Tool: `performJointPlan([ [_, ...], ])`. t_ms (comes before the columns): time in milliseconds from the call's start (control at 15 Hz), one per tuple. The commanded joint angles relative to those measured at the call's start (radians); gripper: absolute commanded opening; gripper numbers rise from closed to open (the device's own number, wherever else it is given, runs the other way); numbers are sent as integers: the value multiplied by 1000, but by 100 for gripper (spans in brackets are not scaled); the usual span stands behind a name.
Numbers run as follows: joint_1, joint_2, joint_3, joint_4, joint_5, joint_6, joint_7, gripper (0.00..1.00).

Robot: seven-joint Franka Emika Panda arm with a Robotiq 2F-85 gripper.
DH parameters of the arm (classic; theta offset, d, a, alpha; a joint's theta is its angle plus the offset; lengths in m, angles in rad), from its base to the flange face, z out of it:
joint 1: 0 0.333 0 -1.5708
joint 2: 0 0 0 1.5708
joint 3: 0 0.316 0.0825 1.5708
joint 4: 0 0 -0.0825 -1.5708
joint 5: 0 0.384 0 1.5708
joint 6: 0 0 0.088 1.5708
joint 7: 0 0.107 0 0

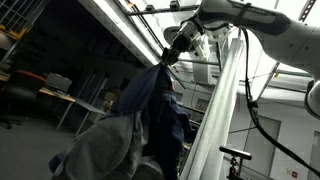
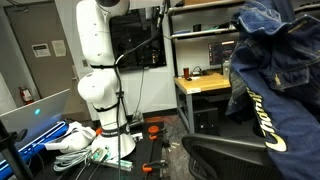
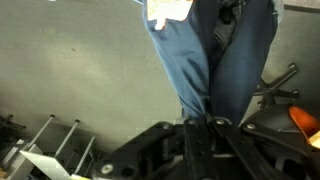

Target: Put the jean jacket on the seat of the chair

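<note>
My gripper should swing the jean jacket back behind the black chair's backrest (image 2: 240, 157) and lower it onto the chair's seat, because the jacket is hanging over the grey floor (image 3: 125, 85).
The jean jacket (image 1: 150, 100) is dark blue denim with a lighter grey lower part. It hangs in the air from my gripper (image 1: 166, 56), which is shut on its top edge. In an exterior view the jacket (image 2: 262, 60) hangs large at the right, over the grey floor in front of the black chair's backrest (image 2: 225, 152). In the wrist view the denim (image 3: 215, 50) runs away from my shut jaws (image 3: 204, 122), with a white label (image 3: 168, 10) at its far end. The chair's base legs (image 3: 275, 85) show beside the cloth.
The white robot base (image 2: 100, 80) stands on a black table top amid cables and clutter (image 2: 75, 140). A wooden desk with shelving (image 2: 205, 82) is behind the chair. An orange object (image 3: 305, 122) lies on the black table top. Desks (image 1: 60, 95) stand in the background.
</note>
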Motion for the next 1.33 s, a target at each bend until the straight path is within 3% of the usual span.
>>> performJointPlan([
  [0, 43, 74, 26, 236, 24, -60, 68, 2],
  [400, 101, 152, 50, 443, 15, -92, 120, 2],
  [667, 71, 251, 19, 534, 33, -80, 90, 2],
  [1000, -40, 317, 29, 442, 122, -77, 40, 2],
  [1267, -104, 293, 42, 267, 162, -60, -57, 2],
])
